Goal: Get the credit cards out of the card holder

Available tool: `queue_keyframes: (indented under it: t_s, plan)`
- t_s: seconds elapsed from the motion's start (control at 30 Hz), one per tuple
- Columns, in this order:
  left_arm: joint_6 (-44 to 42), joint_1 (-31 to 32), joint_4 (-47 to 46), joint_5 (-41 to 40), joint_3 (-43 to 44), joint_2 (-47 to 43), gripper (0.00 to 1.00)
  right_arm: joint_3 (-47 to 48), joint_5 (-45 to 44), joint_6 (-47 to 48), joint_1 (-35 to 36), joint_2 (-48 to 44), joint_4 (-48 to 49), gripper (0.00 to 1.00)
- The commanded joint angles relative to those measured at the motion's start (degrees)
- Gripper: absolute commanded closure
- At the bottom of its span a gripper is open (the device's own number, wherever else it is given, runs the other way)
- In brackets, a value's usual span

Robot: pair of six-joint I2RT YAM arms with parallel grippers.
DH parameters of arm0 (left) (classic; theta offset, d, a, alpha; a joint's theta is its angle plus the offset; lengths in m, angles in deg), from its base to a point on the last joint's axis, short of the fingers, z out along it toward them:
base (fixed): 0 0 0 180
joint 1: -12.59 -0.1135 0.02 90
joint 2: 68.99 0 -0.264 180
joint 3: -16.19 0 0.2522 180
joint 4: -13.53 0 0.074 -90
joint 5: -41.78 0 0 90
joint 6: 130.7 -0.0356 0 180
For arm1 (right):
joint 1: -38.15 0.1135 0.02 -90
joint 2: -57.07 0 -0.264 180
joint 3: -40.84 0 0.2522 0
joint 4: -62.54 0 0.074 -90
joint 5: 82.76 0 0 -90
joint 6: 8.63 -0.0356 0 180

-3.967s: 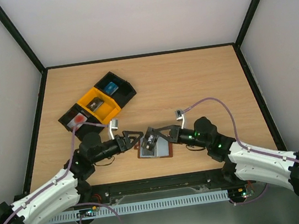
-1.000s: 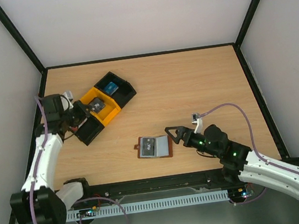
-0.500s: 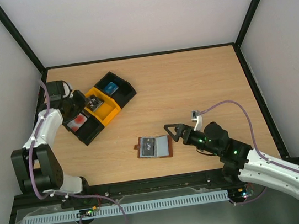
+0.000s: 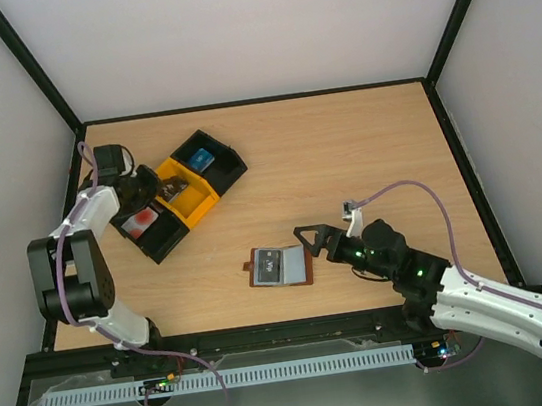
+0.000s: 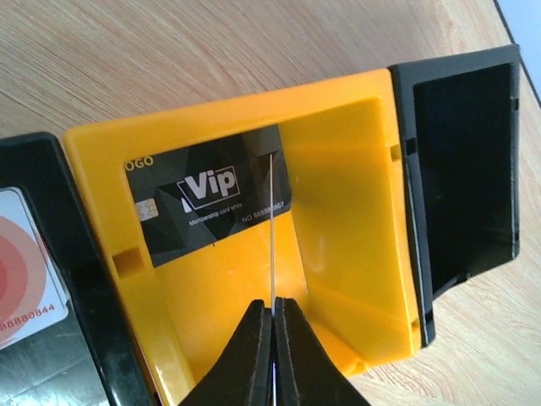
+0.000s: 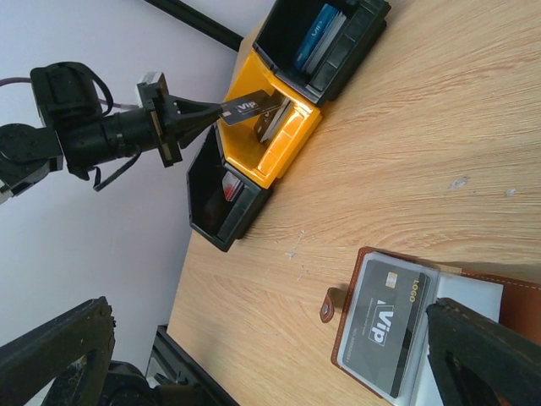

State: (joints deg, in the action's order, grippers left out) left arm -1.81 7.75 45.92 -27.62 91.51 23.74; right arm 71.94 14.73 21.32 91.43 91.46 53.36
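The dark grey card's loose end (image 6: pixel 260 101) is over the opening of the yellow tray, above the matching dark card (image 5: pixel 211 190), so the robot's left gripper keeps going inward and lets go there.
The brown card holder (image 4: pixel 305 267) (image 6: pixel 347 296) lies open on the table with a dark grey credit card (image 4: pixel 272 261) (image 6: pixel 385 326) in its pocket. My left gripper (image 4: pixel 158 191) (image 5: pixel 274 303) (image 6: pixel 215 114) is shut on another dark grey card (image 6: pixel 249 107), seen edge-on (image 5: pixel 273 228), above the yellow tray (image 4: pixel 196 205) (image 5: pixel 347 211). A dark card (image 5: pixel 211 194) lies in that tray. The white card with a red blotch (image 4: pixel 139 220) (image 5: pixel 21 271) and the blue card (image 4: pixel 202 157) (image 6: pixel 317 34) lie in the black trays. My right gripper (image 4: pixel 307 241) (image 6: pixel 270 338) stands open just right of the holder.
The three trays, black (image 4: pixel 160 241), yellow and black (image 4: pixel 231 168), stand in a diagonal row at the back left. A black frame (image 4: pixel 76 180) edges the table close to the left arm. Bare wood stretches between the trays and the holder.
The left arm has swung further back and left, carrying the dark card from over the holder to over the yellow tray. The right gripper has edged slightly right and opened.
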Motion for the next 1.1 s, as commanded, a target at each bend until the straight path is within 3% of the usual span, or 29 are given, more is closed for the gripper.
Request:
queue_keyframes:
  t_s: [0.0, 0.6, 1.07]
  plan:
    - [0.64, -0.34, -1.6, -1.74, 2.09, 2.16, 0.97, 2.32, -1.38, 1.5, 0.16, 1.02, 1.46, 0.02]
    - [0.33, -0.34, -2.34, -4.51, 4.66, 7.17, 0.97, 2.99, -1.99, 1.93, 0.17, 2.95, 1.75, 0.02]
    - [0.65, -0.34, -2.28, -5.92, 5.23, 7.73, 0.86, 2.81, -2.43, 1.87, 0.15, 3.23, 1.75, 0.02]
